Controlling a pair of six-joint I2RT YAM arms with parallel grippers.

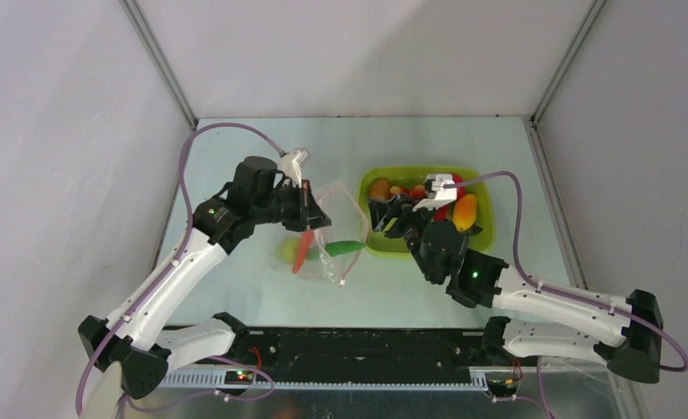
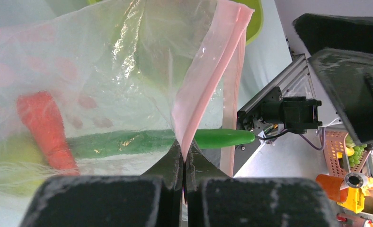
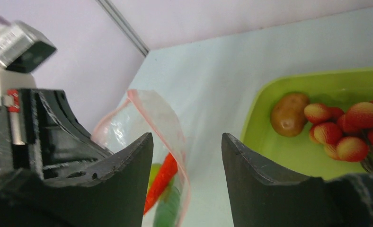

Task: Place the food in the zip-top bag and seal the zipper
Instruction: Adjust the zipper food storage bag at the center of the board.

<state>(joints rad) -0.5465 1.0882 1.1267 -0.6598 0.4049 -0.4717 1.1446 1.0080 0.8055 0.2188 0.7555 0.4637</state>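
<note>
A dark tip [image 1: 474,230] shows beside the orange-yellow piece [image 1: 465,211], so the robot should expect a fish partly covered under that piece when it picks the piece up.
The clear zip-top bag [image 1: 333,229] stands with its mouth held up, its pinkish zipper [image 2: 212,80] pinched in my shut left gripper [image 2: 184,152]. Inside lie a long red piece [image 2: 45,127], a green pod [image 2: 222,138] that pokes out past the mouth, and a lime [image 1: 287,251]. My right gripper [image 3: 187,142] is open with nothing between its fingers. It hovers between the bag [image 3: 144,113] and the tub's left end [image 1: 382,218]. More food sits in the tub: a brown potato [image 3: 288,113], a bunch of lychees [image 3: 345,130] and an orange-yellow piece [image 1: 465,211].
The lime-green tub [image 1: 487,237] stands right of the bag on the pale table. Grey walls close in the left, right and back. A black rail [image 1: 358,349] with both arm bases runs along the near edge.
</note>
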